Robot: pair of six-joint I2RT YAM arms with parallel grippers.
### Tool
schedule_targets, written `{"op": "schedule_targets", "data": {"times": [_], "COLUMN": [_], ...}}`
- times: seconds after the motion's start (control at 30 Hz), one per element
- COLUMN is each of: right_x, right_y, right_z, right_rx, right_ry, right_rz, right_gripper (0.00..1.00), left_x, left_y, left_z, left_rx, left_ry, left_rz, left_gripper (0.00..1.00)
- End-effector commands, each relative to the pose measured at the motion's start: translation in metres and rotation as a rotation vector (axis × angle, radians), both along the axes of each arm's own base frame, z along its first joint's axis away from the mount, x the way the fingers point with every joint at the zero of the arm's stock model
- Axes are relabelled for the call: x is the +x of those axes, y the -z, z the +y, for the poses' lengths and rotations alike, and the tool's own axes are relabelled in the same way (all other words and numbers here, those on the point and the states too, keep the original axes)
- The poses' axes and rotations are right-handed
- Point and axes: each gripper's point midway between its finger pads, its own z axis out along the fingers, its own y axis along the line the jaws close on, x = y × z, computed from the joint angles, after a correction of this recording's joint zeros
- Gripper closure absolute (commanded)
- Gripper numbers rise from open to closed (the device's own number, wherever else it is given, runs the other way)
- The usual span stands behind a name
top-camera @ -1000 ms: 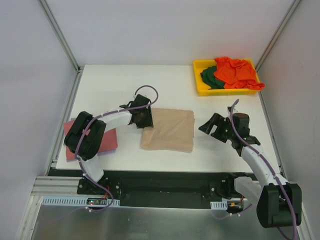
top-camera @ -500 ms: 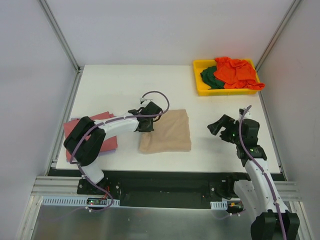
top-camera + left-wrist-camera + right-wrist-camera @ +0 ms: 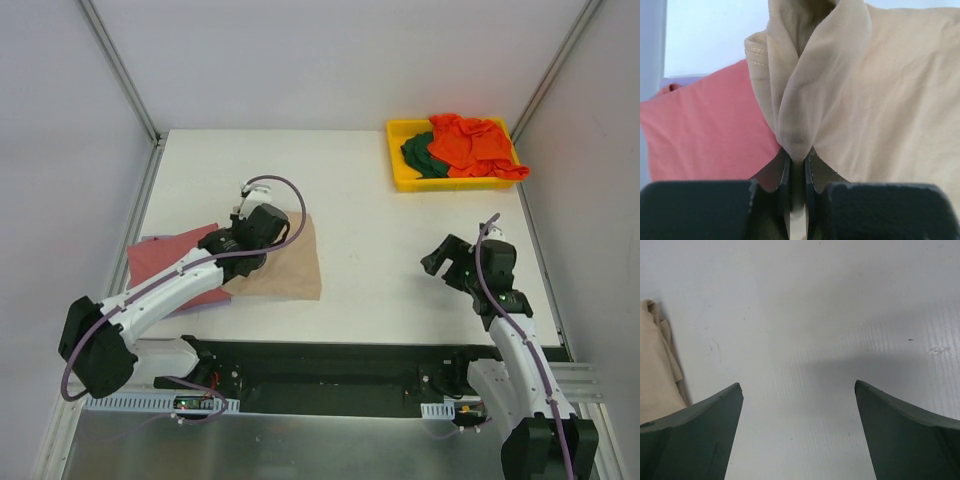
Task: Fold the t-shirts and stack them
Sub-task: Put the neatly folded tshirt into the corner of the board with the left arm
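Most of the tan t-shirt (image 3: 292, 267) is next to the red t-shirt, so next my left gripper brings the tan t-shirt's pinched edge over to the red t-shirt's wall-side edge (image 3: 136, 262) before it opens.
A folded tan t-shirt (image 3: 288, 268) lies on the white table, its left part over the folded dusty-red t-shirt (image 3: 172, 257). My left gripper (image 3: 236, 243) is shut on the tan shirt's left edge. In the left wrist view the tan cloth (image 3: 875, 95) is pinched between the jaws with the red shirt (image 3: 710, 135) beneath, and a lavender edge (image 3: 685, 80) shows under it. My right gripper (image 3: 440, 256) is open and empty above bare table at the right. Its wrist view shows a bit of tan cloth (image 3: 657, 375) at far left.
A yellow bin (image 3: 404, 176) at the back right holds an orange-red shirt (image 3: 470, 143) and a dark green shirt (image 3: 420, 152). The red shirt lies at the table's left edge. Grey walls stand on both sides.
My left gripper has dragged the tan shirt leftward from the table's middle onto the red shirt. My right arm has drawn back to the right and stayed open.
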Motion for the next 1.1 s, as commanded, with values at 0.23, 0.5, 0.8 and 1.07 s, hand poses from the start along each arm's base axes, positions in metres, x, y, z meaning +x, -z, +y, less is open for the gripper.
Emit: {"op": "schedule_targets", "data": {"times": [0.23,0.5,0.8,1.07], "right_x": [0.002,0.000,-0.004,-0.005], "right_y": [0.002,0.006,-0.001,0.005], "right_z": [-0.002,-0.003,-0.009,-0.011], "right_rx": [-0.012,-0.007,-0.038,-0.049], "right_ry": [-0.002,0.010,0.026,0.033], "right_rz": [0.042,0.081,0.057,0.088], "right_gripper": [0.04,0.04,0.04,0.04], "left_x": [-0.011,-0.016,-0.029,-0.030], "left_y": [-0.057,-0.115,-0.160,-0.125], "left_z": [0.079,0.083,0.090,0.128], "left_rx": [0.028,-0.014,-0.072,-0.009], "left_ry": [-0.086,0.065,0.057,-0.116], "left_rz": [-0.078,-0.186,-0.216,-0.098], "left_gripper": [1.00,1.00,1.00,1.00]}}
